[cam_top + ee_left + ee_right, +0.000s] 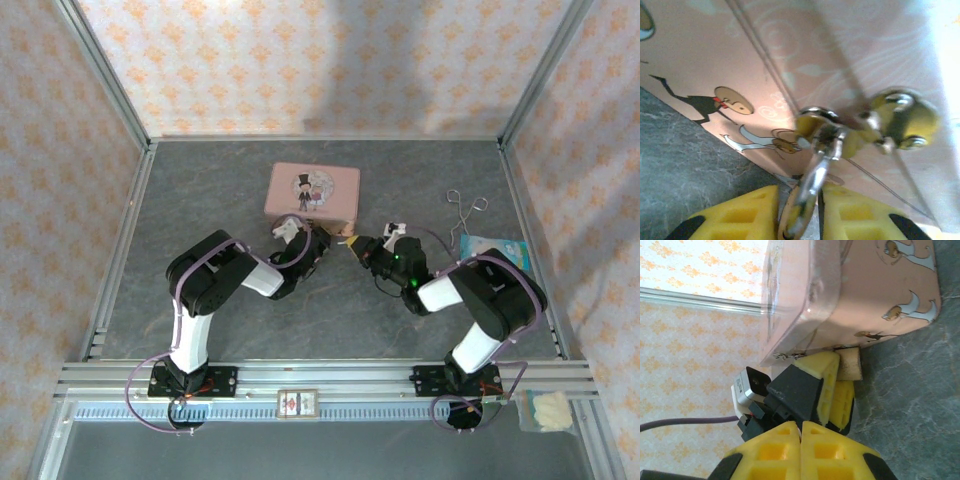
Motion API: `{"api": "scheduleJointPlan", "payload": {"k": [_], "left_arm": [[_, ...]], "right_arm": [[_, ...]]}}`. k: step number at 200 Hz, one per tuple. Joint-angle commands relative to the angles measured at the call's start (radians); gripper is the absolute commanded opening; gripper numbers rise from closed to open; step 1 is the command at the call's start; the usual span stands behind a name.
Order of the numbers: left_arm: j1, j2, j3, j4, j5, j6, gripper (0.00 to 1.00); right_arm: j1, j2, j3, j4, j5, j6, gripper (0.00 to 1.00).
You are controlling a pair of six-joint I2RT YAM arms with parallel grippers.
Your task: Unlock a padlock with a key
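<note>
My left gripper should open, grip the padlock's body [850, 364] squarely and turn it toward my right gripper, because the padlock's shackle [813, 181] lies at a slant across my left gripper's fingers.
The small brass padlock [799, 212] sits between my left gripper's [799, 194] yellow pads, which are shut on its body. Its thin silvery shackle [817, 170] runs up through the brass latch [890, 122] on the front of the pink tin [715, 55]. From above, the left gripper [322, 238] is at the tin's [312, 190] near right corner, with my right gripper [352, 244] just to its right, tips almost touching it. In the right wrist view the right gripper [801, 424] is shut, pads pressed flat together, right behind the left fingers [827, 382] and the padlock [850, 365]. The key is hidden.
A silvery twin-looped wire tool [465, 205] lies at the back right of the grey table [200, 200]. A light blue packet [487, 246] is beside my right arm. Metal frame rails [120, 240] border the table on both sides and at the front.
</note>
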Motion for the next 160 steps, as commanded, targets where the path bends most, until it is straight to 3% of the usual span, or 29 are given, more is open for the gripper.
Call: {"api": "scheduleJointPlan", "payload": {"k": [1,16,53,92,122,160], "left_arm": [[0.010,0.034,0.011,0.002,0.003,0.039,0.10],[0.027,0.024,-0.009,0.037,0.035,0.033,0.00],[0.079,-0.021,-0.061,0.103,0.167,0.015,0.00],[0.132,-0.050,-0.079,0.086,0.382,0.081,0.00],[0.140,-0.086,-0.060,-0.112,0.439,0.268,0.00],[0.156,-0.191,-0.042,-0.383,0.362,0.504,0.08]], "right_arm": [[-0.009,-0.024,-0.022,-0.004,0.020,-0.023,0.00],[-0.011,-0.018,-0.028,-0.004,0.017,-0.023,0.00],[-0.011,0.021,-0.019,-0.002,0.012,-0.016,0.00],[-0.013,0.101,0.037,-0.013,0.010,-0.018,0.00],[-0.014,0.176,0.118,-0.016,0.007,-0.024,0.00],[-0.017,0.198,0.158,-0.040,0.014,-0.036,0.00]]}}
